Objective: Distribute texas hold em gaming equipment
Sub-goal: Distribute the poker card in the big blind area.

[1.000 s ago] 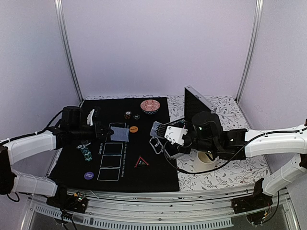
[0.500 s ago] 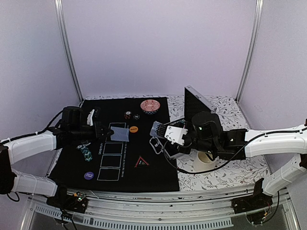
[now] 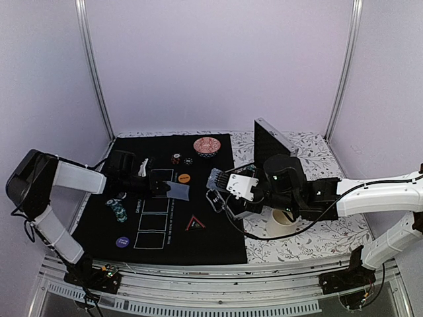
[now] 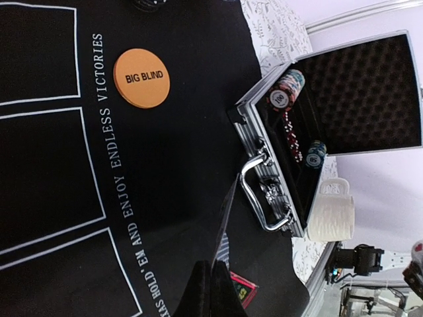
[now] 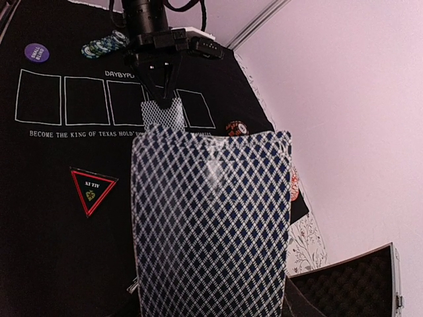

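Note:
My left gripper should keep going down until the card touches the mat, because the card's grey-blue back (image 3: 178, 191) faces up over open mat (image 3: 193, 195) near the orange disc.
My left gripper (image 3: 164, 189) is shut on one grey-blue-backed playing card (image 3: 178, 191), held just above the black mat (image 3: 218, 247) near the row of white boxes. The left wrist view shows that card (image 4: 229, 208) edge-on between the closed fingers (image 4: 198, 294). My right gripper (image 3: 227, 181) holds a fanned stack of cards (image 3: 215, 177) over the mat's right edge; this stack (image 5: 211, 224) fills the right wrist view and hides the fingers. On the mat lie an orange disc (image 3: 184, 177), a purple disc (image 3: 122, 242), a red triangle marker (image 3: 195, 223) and striped chips (image 3: 117, 209).
A red patterned bowl (image 3: 207, 146) stands at the mat's far edge, with dark chips (image 3: 176, 158) beside it. An open metal case (image 3: 271, 142) holding chips (image 4: 285, 91) stands right of the mat. A white cup (image 3: 281, 221) is under my right arm.
My left arm has swung round and carried its card a little to the right and nearer, toward the right gripper. The right arm and its stack have stayed put.

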Controlling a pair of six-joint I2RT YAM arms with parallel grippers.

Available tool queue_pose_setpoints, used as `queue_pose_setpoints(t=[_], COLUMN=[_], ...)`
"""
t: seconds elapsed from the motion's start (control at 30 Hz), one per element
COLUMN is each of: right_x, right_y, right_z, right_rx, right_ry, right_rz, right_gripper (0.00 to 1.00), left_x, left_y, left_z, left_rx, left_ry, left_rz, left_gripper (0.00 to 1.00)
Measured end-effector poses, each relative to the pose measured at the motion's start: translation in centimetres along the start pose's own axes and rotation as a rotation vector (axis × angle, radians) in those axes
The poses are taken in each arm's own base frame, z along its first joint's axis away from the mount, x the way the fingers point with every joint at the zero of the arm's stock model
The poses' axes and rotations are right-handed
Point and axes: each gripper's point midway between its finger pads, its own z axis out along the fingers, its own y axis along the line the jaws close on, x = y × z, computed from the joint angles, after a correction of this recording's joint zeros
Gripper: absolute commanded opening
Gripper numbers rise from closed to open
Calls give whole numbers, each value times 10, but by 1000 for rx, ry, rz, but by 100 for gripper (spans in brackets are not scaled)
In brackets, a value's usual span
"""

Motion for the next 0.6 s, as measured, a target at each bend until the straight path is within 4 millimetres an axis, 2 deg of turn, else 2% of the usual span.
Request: queue_pose_setpoints(t=[0.13, 0.3, 0.57, 0.6], right_x=[1, 2, 3, 3], right_y=[1, 2, 2, 2], right_z=[0, 0, 0, 0], right_rx=[-3, -6, -8, -9], right_ry=[3, 8, 11, 12], right_rz=[4, 10, 14, 14], right_gripper=[43, 43, 43, 43], left_x=[-6, -13, 0, 1], left_y=[5, 1, 22, 24], left_z=[24, 41, 62, 64], left_rx=[10, 37, 2, -1], left_ry=[17, 10, 48, 51], left_rz=[-25, -23, -76, -77], left_gripper=[0, 0, 0, 2])
